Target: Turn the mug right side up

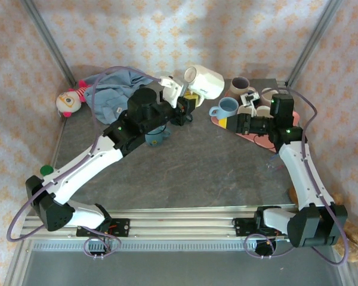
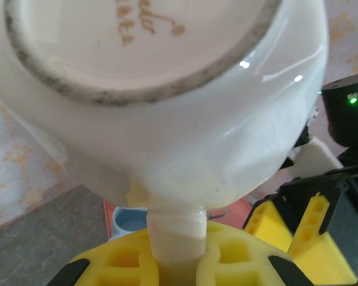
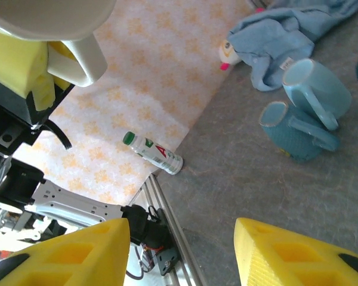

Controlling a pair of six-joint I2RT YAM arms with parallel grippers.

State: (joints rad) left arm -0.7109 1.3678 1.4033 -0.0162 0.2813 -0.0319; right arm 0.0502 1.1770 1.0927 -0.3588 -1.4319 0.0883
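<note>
The rim end of the white mug's handle [image 3: 90, 64] is clear of the left gripper's fingers, so the robot's right gripper keeps going toward that handle [image 1: 200, 102] and closes there.
The white mug [image 1: 204, 81] hangs in the air above the back of the table, tipped on its side. Its unglazed base ring [image 2: 149, 77] faces the left wrist camera. My left gripper [image 1: 188, 98] is shut on the mug's handle [image 2: 176, 229], which sits squeezed between the yellow pads [image 2: 122, 262]. The same mug [image 3: 48, 15] shows at the top left of the right wrist view. My right gripper [image 1: 228, 123] hovers to the right of the mug, over the red tray's left edge. Its jaws [image 3: 182, 250] stand open with nothing between them.
A red tray [image 1: 262, 141] at the back right holds a light blue mug [image 1: 225, 107] and brownish mugs [image 1: 240, 85]. A dark blue mug [image 1: 157, 137] sits under the left arm. Blue cloth [image 1: 113, 89] and a doll [image 1: 68, 101] lie back left, and a green-capped bottle [image 3: 152, 153] stands upright at the left edge.
</note>
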